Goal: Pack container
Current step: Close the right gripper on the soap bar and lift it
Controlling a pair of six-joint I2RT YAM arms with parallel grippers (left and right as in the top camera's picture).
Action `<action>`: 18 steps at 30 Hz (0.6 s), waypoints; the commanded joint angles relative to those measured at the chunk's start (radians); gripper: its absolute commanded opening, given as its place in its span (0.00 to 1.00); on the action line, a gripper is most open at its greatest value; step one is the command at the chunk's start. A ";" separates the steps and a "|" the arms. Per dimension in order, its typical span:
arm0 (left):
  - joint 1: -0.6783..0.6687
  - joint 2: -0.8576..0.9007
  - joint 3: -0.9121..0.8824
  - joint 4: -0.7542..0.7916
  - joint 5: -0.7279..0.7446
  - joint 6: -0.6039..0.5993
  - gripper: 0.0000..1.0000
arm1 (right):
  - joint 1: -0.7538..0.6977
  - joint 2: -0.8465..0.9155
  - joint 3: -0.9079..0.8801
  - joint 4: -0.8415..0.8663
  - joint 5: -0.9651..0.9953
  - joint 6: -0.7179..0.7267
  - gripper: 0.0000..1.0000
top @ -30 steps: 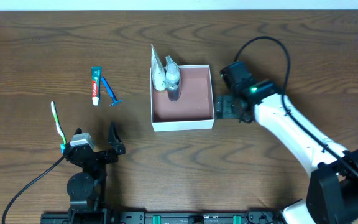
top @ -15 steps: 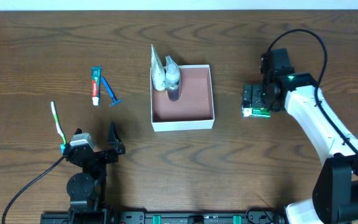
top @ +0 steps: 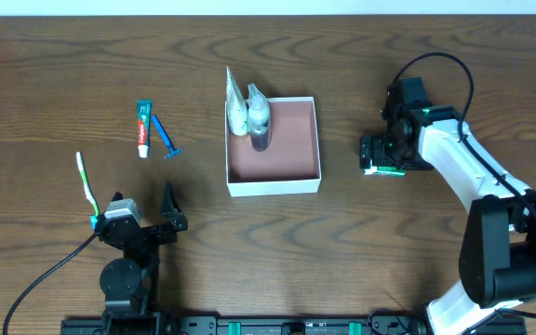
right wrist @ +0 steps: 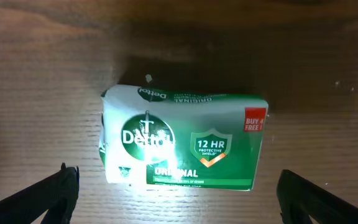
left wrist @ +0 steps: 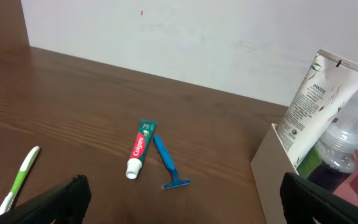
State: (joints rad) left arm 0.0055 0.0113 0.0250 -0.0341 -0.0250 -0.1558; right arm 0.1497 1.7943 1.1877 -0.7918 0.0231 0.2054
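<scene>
The soap bar's length [right wrist: 184,142] goes from one finger of my right gripper to the other, so next I turn this gripper and grab the soap by its long edges [right wrist: 194,185].
The container [top: 274,186], a shallow white-walled box with a reddish-brown inside, stands mid-table; its far left corner shows in the left wrist view [left wrist: 272,168]. A white tube [top: 235,98] and a clear bottle [top: 260,119] stand in its far left corner. A green Dettol soap bar [right wrist: 182,138] [top: 384,169] lies on the table right of the container. My right gripper [right wrist: 178,190] is open just above the soap, one finger on each side. My left gripper [left wrist: 185,199] is open and empty near the front left.
A toothpaste tube [top: 142,127] and a blue razor [top: 167,137] lie left of the container, also in the left wrist view, toothpaste [left wrist: 139,148] and razor [left wrist: 168,165]. A green-white toothbrush [top: 87,184] lies further left, beside my left arm.
My right gripper has moved right from the container's right wall to above the soap bar and settled there. The left arm has not moved.
</scene>
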 commanded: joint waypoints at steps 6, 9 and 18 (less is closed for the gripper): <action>0.005 -0.001 -0.021 -0.037 -0.005 0.013 0.98 | -0.008 0.008 -0.006 -0.005 0.024 0.186 0.99; 0.005 -0.001 -0.021 -0.037 -0.005 0.013 0.98 | -0.006 0.008 -0.006 -0.049 0.051 0.420 0.99; 0.005 -0.001 -0.021 -0.037 -0.005 0.013 0.98 | 0.005 0.008 -0.007 -0.034 0.100 0.907 0.99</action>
State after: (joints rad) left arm 0.0055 0.0113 0.0250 -0.0341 -0.0250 -0.1558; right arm 0.1501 1.7943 1.1870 -0.8551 0.0875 0.8761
